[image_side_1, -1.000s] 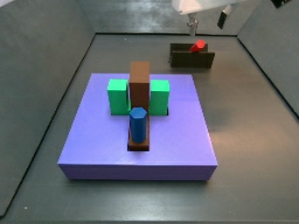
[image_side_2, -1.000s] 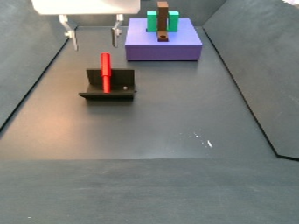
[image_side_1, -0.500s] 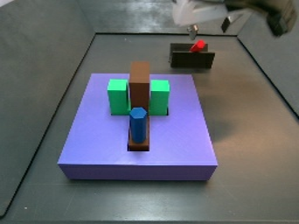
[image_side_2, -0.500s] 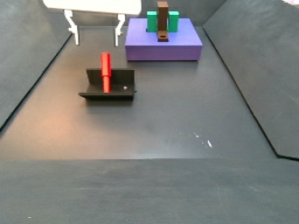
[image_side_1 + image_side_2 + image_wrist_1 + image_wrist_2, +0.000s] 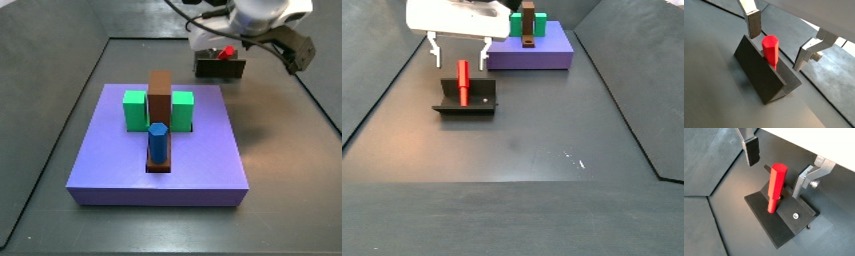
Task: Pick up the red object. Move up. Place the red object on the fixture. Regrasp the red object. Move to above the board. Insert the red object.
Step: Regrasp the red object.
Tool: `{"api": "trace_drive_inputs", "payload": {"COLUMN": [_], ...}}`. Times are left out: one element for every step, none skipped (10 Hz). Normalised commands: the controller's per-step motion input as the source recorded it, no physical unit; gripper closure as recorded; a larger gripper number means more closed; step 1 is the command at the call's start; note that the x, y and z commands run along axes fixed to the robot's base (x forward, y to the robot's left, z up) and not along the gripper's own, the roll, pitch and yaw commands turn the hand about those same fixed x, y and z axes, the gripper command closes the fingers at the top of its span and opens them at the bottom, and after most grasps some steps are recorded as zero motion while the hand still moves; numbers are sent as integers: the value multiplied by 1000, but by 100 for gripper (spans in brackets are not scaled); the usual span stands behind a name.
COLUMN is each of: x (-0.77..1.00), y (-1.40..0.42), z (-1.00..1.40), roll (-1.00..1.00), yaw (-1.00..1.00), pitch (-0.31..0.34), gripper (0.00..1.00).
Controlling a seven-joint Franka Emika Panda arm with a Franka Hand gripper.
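A slim straight stem should slide out from behind the fixture's dark side when I lift the red object [image 5: 771,45], because the red object's thick head narrows [image 5: 773,60] there.
The red object [image 5: 462,82] is a thin red peg standing upright on the fixture [image 5: 466,102], leaning against its dark upright wall. It also shows in both wrist views [image 5: 769,47] [image 5: 774,185] and, small, in a side view [image 5: 229,50]. My gripper [image 5: 458,60] is open just above the fixture [image 5: 221,68], with one finger on each side of the peg's top and clear gaps to it. The fingers [image 5: 753,22] [image 5: 752,153] touch nothing. The lavender board [image 5: 167,160] lies apart from the fixture, as the side view [image 5: 529,55] also shows.
On the board stand two green blocks [image 5: 135,110], a brown bar [image 5: 160,95] and a blue hexagonal peg [image 5: 158,140]. Dark walls rise round the grey floor [image 5: 529,150]. The arm and wrist [image 5: 254,15] hang over the fixture's end of the floor.
My gripper has come down from above the fixture until its open fingers straddle the top of the red peg. The peg and fixture have not moved.
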Motion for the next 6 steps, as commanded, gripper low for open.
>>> {"api": "trace_drive_inputs", "payload": {"x": [77, 0, 0, 146, 46, 0], "y": [-71, 0, 0, -103, -106, 0], "z": [-174, -263, -151, 83, 0, 0], "roll": [451, 583, 640, 834, 457, 6], "yaw": [0, 9, 94, 397, 211, 0], "pitch": [109, 71, 91, 209, 94, 0], "gripper": [0, 0, 0, 0, 0, 0]}}
